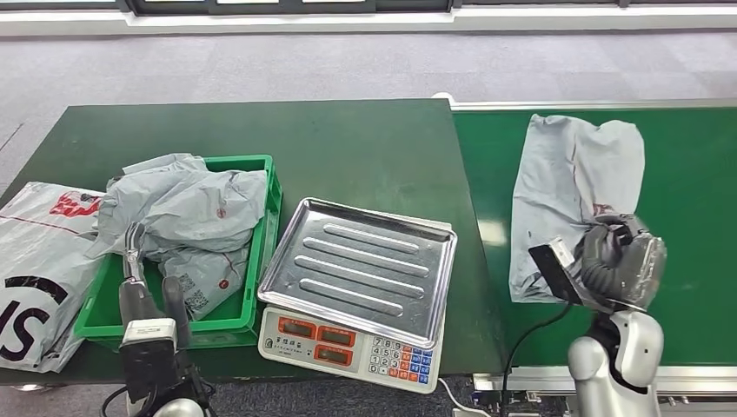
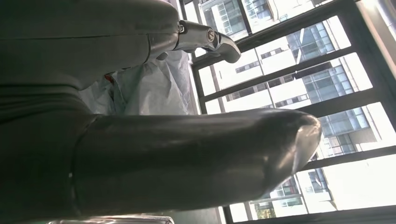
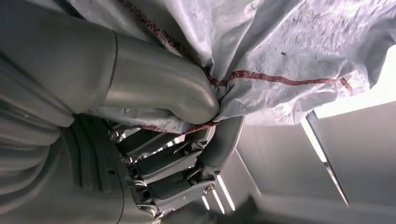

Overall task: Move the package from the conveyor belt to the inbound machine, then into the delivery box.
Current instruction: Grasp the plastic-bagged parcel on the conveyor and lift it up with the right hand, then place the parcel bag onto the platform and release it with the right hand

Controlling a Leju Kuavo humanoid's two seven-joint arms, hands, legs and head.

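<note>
The grey package is lying wide with loose, wrinkled film. It will bunch up at my left gripper and spread out on both sides when I carry it.
A grey plastic package lies on the green conveyor belt at the right. My right hand grips its near right edge. In the right wrist view the thumb and fingers pinch the crumpled grey film with its red line. The scale with a steel pan stands in the middle of the green table. The green crate to its left holds several grey packages. My left hand hovers at the crate's near edge, fingers apart, holding nothing.
A large white bag with red and black print lies at the table's left end. A black cable hangs near my right arm. Grey floor lies beyond the table.
</note>
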